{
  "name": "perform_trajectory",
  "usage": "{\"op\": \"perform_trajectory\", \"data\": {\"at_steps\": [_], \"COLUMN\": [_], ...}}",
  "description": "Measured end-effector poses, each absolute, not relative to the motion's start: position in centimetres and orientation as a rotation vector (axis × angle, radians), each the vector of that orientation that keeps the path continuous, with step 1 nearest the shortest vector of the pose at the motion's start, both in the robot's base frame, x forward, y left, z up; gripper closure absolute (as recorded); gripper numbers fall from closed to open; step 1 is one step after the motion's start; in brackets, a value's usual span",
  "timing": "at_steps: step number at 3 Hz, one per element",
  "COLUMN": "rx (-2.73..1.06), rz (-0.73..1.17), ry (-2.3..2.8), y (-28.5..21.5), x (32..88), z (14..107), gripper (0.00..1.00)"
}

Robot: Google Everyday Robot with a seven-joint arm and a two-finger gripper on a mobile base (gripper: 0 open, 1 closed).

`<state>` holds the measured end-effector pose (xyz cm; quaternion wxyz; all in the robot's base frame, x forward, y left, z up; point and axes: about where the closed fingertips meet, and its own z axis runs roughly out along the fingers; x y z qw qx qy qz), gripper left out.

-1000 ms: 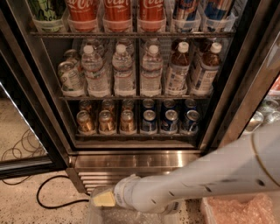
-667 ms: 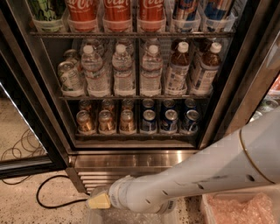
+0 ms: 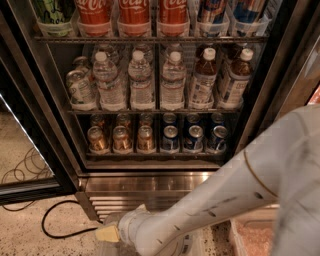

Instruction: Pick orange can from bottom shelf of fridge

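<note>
My gripper should turn to face the fridge and go up open toward the bottom shelf [image 3: 122,138], because it is pointing across the steel base grille [image 3: 140,190], below the orange cans.
The fridge [image 3: 60,125] stands open in front of me. On its bottom shelf [image 3: 150,155], three rows of orange cans [image 3: 121,138] stand on the left and rows of blue cans [image 3: 194,138] on the right. My white arm reaches from the right edge down to the lower left. My gripper [image 3: 107,233] shows only as a pale yellow tip low in the view. It sits in front of the steel base grille [image 3: 125,197], well below the orange cans and apart from them. It holds nothing that I can see.
Water and tea bottles [image 3: 172,82] fill the middle rack; red cola cans [image 3: 134,12] stand on the rack above. The open glass door [image 3: 25,187] is at the left. A black cable [image 3: 52,227] lies on the speckled floor. A pinkish bin [image 3: 255,240] sits at lower right.
The gripper tip has drifted slightly left and down in front of the grille. The arm's upper part now fills more of the right side. The cans have not moved.
</note>
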<state>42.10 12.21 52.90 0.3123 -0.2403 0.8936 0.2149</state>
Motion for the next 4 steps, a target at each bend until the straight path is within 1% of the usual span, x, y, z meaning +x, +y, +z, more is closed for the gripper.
{"op": "perform_trajectory", "data": {"at_steps": [1, 2, 3, 4], "rx": [-0.545, -0.425, -0.250, -0.134], "rz": [0.550, 0.509, 0.453, 0.395], "ry": [2.374, 2.457, 2.493, 2.455], "y": [13.1, 12.5, 10.3, 9.0], "x": [45.3, 49.2, 51.4, 52.3], "z": [48.1, 41.7, 37.6, 37.9], "gripper": [0.00, 0.00, 0.00, 0.00]}}
